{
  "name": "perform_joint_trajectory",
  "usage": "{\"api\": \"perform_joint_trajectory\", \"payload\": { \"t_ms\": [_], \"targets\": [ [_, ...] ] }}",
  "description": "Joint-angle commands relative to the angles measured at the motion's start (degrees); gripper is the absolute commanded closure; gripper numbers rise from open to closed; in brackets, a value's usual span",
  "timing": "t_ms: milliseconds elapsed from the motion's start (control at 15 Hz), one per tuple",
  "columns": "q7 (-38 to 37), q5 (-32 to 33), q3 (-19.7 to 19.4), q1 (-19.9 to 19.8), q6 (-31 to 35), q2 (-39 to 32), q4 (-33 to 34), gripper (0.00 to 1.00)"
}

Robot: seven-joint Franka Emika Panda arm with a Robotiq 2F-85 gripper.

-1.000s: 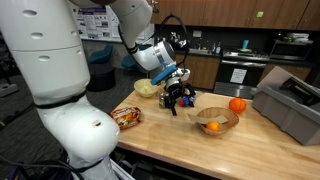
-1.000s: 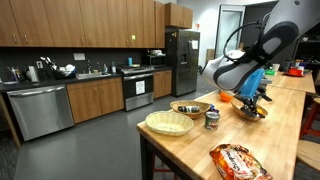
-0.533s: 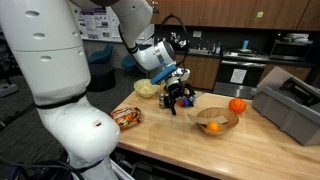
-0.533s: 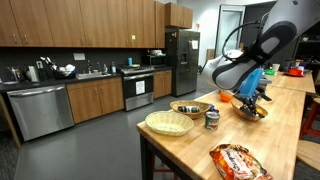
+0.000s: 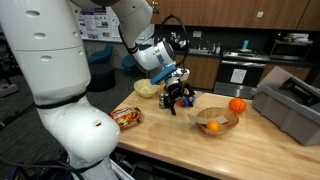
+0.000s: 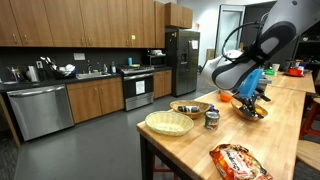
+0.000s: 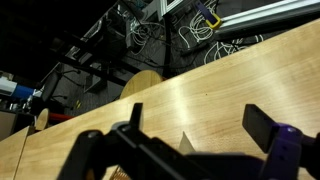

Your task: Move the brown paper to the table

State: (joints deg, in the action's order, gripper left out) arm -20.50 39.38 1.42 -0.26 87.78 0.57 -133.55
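Observation:
The brown paper's end sticks out past the bowl's rim next to my open gripper, so I need to lower my gripper and move toward the bowl to pinch the paper's end.
My gripper hangs open just above the table, a little left of a wooden bowl that holds an orange fruit. The brown paper is large and plain to see, lying across the left part of the bowl and over its rim. In the wrist view the gripper shows two dark fingers spread wide, with bare table and the tip of the brown paper between them. Seen from the table's end, the gripper partly hides the bowl.
An orange ball lies beyond the bowl and a grey bin stands at the table's end. A shiny snack bag lies near the robot base. A woven basket, a can and a second bowl stand toward the other end.

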Motion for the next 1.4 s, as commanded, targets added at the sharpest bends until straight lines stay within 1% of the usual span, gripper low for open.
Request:
{"api": "perform_joint_trajectory", "payload": {
  "t_ms": [0,333,600,867,1000,1333],
  "targets": [
    [-0.82,-1.61,0.42,1.11,1.36,-4.82,1.73,0.0],
    [-0.8,-1.95,0.22,2.24,2.97,-13.04,4.49,0.0],
    [-0.85,-0.61,-1.36,1.96,1.05,-15.67,5.23,0.0],
    [-0.57,-0.07,-3.38,1.1,-0.68,-14.92,4.53,0.0],
    [-0.71,0.9,-4.24,0.82,-2.67,-13.95,4.52,0.0],
    [-1.02,3.36,-4.54,0.81,-7.9,-12.8,5.84,0.0]
  ]
}}
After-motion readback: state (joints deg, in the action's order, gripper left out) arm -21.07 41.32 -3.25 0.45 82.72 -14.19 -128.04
